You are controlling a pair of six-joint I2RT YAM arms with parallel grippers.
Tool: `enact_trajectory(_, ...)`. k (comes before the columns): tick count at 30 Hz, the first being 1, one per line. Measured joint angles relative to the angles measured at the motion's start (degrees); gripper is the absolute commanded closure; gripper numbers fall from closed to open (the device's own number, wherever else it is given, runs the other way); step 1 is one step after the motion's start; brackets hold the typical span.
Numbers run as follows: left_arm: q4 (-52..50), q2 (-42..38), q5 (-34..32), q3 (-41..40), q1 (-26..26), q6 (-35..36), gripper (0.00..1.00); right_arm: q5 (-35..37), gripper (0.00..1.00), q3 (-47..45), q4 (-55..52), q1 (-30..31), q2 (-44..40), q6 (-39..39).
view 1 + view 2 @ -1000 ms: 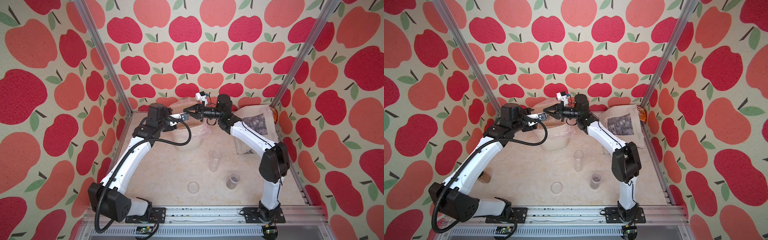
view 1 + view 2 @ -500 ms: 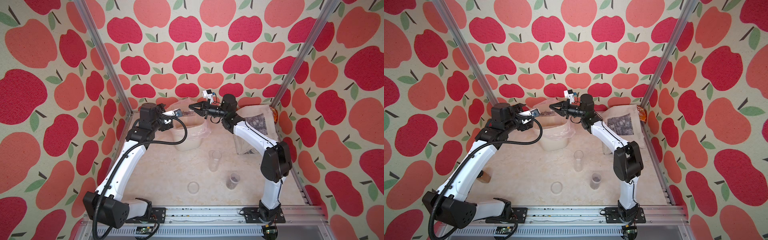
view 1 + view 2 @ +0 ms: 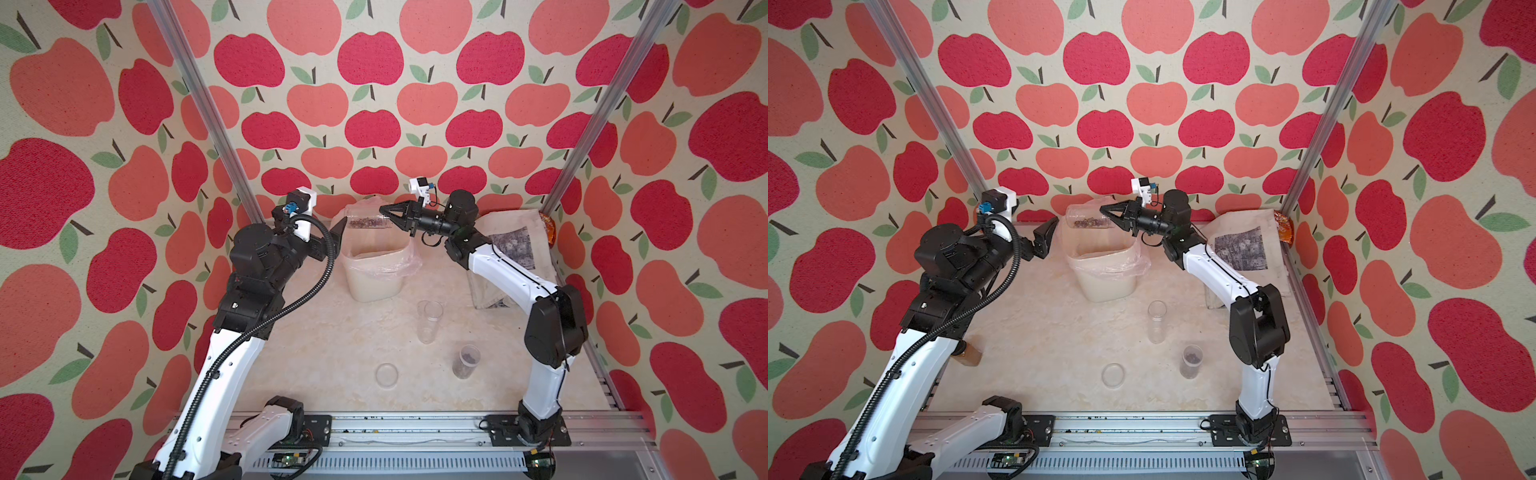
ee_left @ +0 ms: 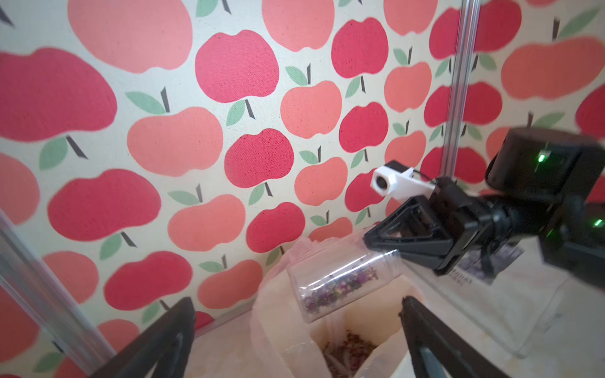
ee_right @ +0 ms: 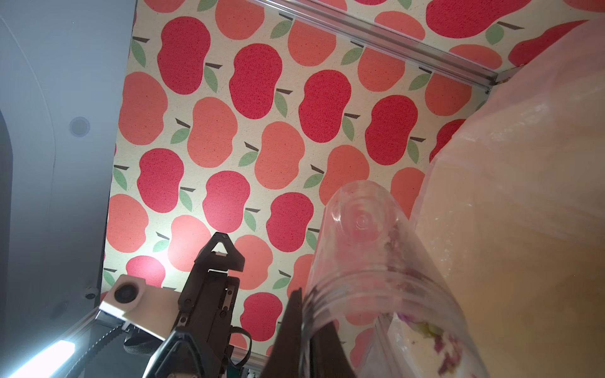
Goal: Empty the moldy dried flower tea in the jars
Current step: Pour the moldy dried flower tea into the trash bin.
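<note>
The robot's left gripper should take hold of the jar's base [image 3: 1069,217] and tilt the jar's opening down into the bin, since the right gripper is holding the jar level by its rim [image 3: 1115,220].
In both top views my right gripper [image 3: 387,214] [image 3: 1105,212] is shut on the rim of a clear jar [image 3: 368,222] [image 3: 1088,220]. It holds the jar on its side above the cream bin [image 3: 374,278] [image 3: 1106,282]. In the right wrist view one finger sits outside the jar [image 5: 370,261] mouth and one inside. Moldy dried flower tea [image 4: 340,288] lies along the jar's lower wall. My left gripper [image 3: 338,232] [image 4: 296,302] is open, left of the jar base and apart from it. An open empty jar [image 3: 430,320] and a jar with tea [image 3: 465,361] stand on the table.
A loose clear lid [image 3: 386,374] lies near the front of the table. A printed cloth bag [image 3: 515,245] leans at the back right. Brown crumbs [image 4: 347,347] lie in the bin's plastic liner. A small brown object [image 3: 969,355] sits by the left arm.
My left gripper has opened wide and drawn back to the left, away from the jar. The right gripper keeps hold of the jar over the bin.
</note>
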Motion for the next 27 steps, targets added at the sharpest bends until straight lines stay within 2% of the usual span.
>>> enact_trajectory(6,-0.92,0.81,-0.26,-0.02,1.18,-29.73,0.01,1.38,1.00,-1.31,1.79,0.00,-1.16,0.72)
enact_trajectory(9,-1.60,2.51,1.60,-0.02,2.95,-42.25,0.01,1.88,1.00,-1.68,3.17,0.00,-1.38,1.33)
enact_trajectory(12,-1.33,5.16,4.92,-0.02,4.76,-51.89,0.01,2.19,1.00,-1.97,4.07,0.04,-1.60,1.79)
enact_trajectory(18,0.52,10.91,10.14,0.00,5.88,-63.84,0.01,2.73,1.00,-2.32,5.22,0.85,-2.08,2.14)
enact_trajectory(27,5.92,16.28,15.69,0.00,5.95,-72.19,0.00,2.89,1.00,-2.32,7.39,3.10,-2.08,3.43)
